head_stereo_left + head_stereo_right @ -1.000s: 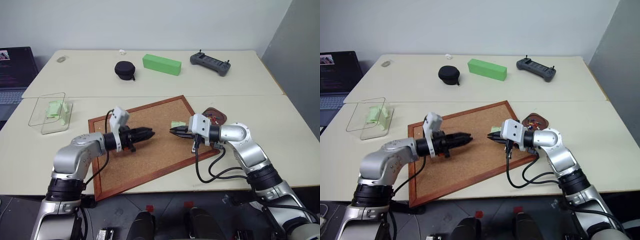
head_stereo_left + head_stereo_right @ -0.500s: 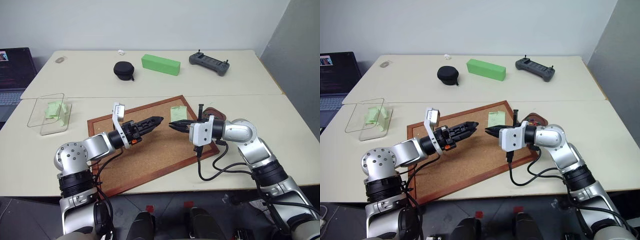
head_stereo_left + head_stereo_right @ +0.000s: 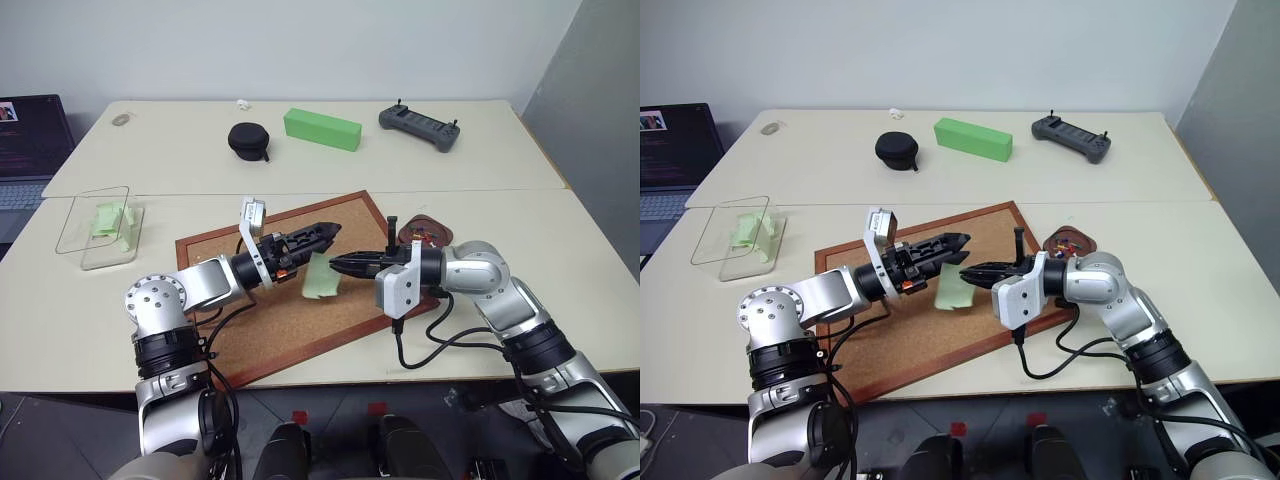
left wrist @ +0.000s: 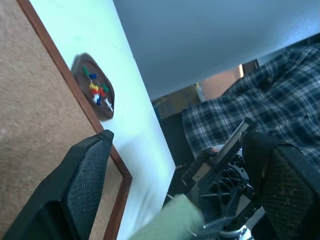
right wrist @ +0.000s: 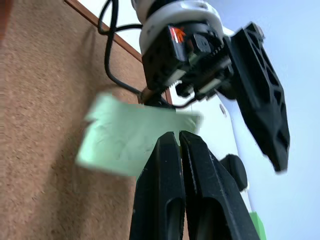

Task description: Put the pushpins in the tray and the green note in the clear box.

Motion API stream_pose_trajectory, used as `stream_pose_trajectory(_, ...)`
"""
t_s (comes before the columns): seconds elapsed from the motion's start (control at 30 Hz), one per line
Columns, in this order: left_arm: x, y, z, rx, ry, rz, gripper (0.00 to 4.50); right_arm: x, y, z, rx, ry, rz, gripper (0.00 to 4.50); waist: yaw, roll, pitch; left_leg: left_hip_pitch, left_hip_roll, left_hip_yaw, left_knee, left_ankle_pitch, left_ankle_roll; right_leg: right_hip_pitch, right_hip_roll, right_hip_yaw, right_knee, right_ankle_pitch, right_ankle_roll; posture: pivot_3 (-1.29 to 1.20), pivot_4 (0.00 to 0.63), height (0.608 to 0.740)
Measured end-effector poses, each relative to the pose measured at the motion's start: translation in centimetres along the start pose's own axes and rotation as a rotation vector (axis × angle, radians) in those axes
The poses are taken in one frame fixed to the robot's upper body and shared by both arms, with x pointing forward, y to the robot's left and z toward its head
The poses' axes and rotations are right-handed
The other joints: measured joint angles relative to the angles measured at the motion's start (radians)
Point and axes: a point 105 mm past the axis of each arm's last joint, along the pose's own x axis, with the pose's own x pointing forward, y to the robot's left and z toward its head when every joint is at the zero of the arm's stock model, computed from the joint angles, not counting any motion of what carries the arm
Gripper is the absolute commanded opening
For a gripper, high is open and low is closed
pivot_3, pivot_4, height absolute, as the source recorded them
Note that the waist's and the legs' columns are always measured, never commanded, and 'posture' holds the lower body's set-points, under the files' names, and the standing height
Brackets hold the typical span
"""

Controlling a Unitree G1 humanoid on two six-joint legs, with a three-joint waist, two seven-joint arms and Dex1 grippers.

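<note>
My left gripper will have the green note [image 3: 322, 277] sticking out from it and barely drooping when I carry the note, because the note hangs with straight sides and a flat side [image 3: 321, 285].
The green note [image 3: 320, 277] hangs over the cork board [image 3: 290, 320], pinched at its upper edge by my shut right gripper [image 3: 336, 264], which points left. In the right wrist view the two fingers [image 5: 165, 165] are pressed together on the note [image 5: 125, 140]. My left gripper [image 3: 330, 232] is wide open just above the note, pointing right; nothing sits between its pads [image 4: 87, 175]. The dark tray [image 3: 436, 230] lies off the board's right corner with the coloured pushpins [image 4: 96, 91] in it. The clear box [image 3: 75, 215] stands at the far left with pale green slips inside.
A bright green block [image 3: 322, 128], a black round case [image 3: 247, 139] and a dark controller [image 3: 420, 126] lie on the far table. A laptop [image 3: 25, 140] is at the left edge. A person's plaid shirt [image 4: 270, 85] shows beyond the table.
My right gripper has lifted the green note off the board and carried it left. My left gripper opened wide, rolled, and shifted right toward it.
</note>
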Motion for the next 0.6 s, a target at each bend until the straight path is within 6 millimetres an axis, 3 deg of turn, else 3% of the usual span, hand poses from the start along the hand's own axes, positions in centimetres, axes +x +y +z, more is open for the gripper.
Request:
stream_pose_trajectory(0.4, -2.6, 0.0, 2.8, 0.14, -0.079, 0.036, 4.3, -0.3, -1.2, -0.2, 0.13, 0.017, -0.085, 0.0, 0.001, 0.0, 0.0, 0.0, 0.0, 0.0, 0.0, 0.0, 0.0, 0.0, -0.001, 0.0, -0.001, 0.0, 0.0, 0.0, 0.15, 0.74)
stream_pose_trajectory(0.6, -3.2, -2.1, 2.8, 0.439, -0.03, 0.015, 4.3, -1.0, -2.6, -1.1, 0.242, 0.057, -0.175, 0.0, 0.002, 0.0, 0.0, 0.0, 0.0, 0.0, -0.001, 0.0, 0.0, 0.0, -0.001, 0.0, -0.001, 0.0, 0.0, 0.0, 0.15, 0.74)
